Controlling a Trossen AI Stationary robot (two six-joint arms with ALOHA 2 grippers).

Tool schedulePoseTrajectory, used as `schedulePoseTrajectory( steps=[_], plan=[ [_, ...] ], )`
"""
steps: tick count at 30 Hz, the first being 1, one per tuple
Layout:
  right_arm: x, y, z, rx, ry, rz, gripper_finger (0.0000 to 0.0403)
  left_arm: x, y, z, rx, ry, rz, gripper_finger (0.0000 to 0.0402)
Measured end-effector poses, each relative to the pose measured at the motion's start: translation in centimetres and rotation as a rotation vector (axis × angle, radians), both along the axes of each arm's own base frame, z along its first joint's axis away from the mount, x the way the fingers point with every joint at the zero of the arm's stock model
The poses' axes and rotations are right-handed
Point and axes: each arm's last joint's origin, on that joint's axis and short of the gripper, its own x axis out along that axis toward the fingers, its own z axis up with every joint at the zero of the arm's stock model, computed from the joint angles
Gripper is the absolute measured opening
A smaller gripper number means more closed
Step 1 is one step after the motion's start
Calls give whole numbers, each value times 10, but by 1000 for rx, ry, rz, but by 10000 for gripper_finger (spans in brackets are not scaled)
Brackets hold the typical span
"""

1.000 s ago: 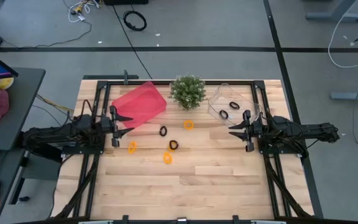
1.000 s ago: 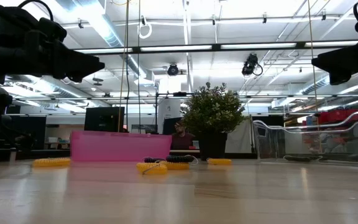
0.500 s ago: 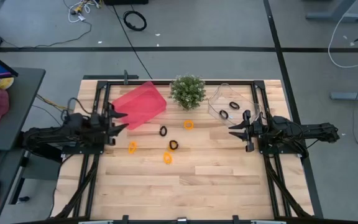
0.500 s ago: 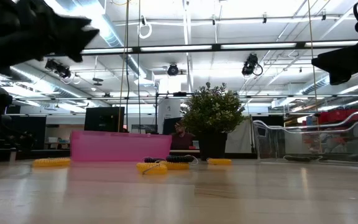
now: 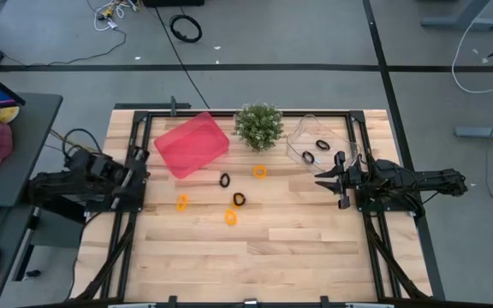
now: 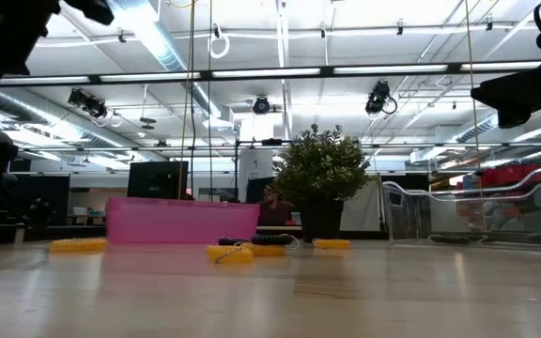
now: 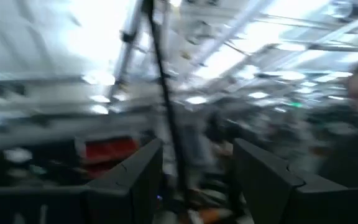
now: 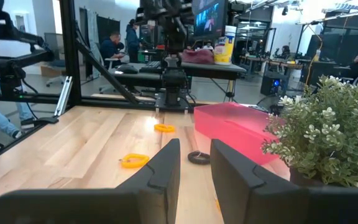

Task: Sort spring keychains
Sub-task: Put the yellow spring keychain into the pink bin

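Note:
The orange spring keychain (image 5: 182,203) is lying as a thin open ring. It will stretch out into a long narrow loop when my left gripper picks it up.
Four orange spring keychains (image 5: 182,203) (image 5: 231,217) (image 5: 259,171) and two black ones (image 5: 225,180) (image 5: 239,199) lie flat on the wooden table. Two more black ones (image 5: 308,157) (image 5: 322,145) lie inside the clear container (image 5: 300,130). The pink bin (image 5: 191,145) sits at the far left. My left gripper (image 5: 139,162) is open at the table's left edge, off the keychains and tipped up toward the ceiling (image 7: 194,180). My right gripper (image 5: 323,178) is open and hovers near the clear container, facing the keychains (image 8: 194,165).
A green potted plant (image 5: 258,126) stands at the far edge between the pink bin and the clear container. Black frame rails (image 5: 135,222) run along the table's left and right sides. The near half of the table (image 5: 255,257) is bare wood.
My left gripper has drawn back from beside the pink bin toward the table's left edge, rising and tipping upward until it has almost left the low view. The right arm and the keychains have kept still.

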Motion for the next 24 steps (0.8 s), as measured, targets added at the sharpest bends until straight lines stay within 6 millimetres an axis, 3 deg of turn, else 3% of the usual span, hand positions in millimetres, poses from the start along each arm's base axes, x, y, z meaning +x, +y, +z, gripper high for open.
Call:
schedulePoseTrajectory(
  steps=[4,15,24],
  plan=[
    [0,0,0,0,0,1,93,17,-6,3,17,175,-45,199],
    [0,0,0,0,0,0,93,72,-39,2,94,809,230,199],
    [0,0,0,0,0,0,93,93,-62,-11,-173,1272,505,199]
  ],
)
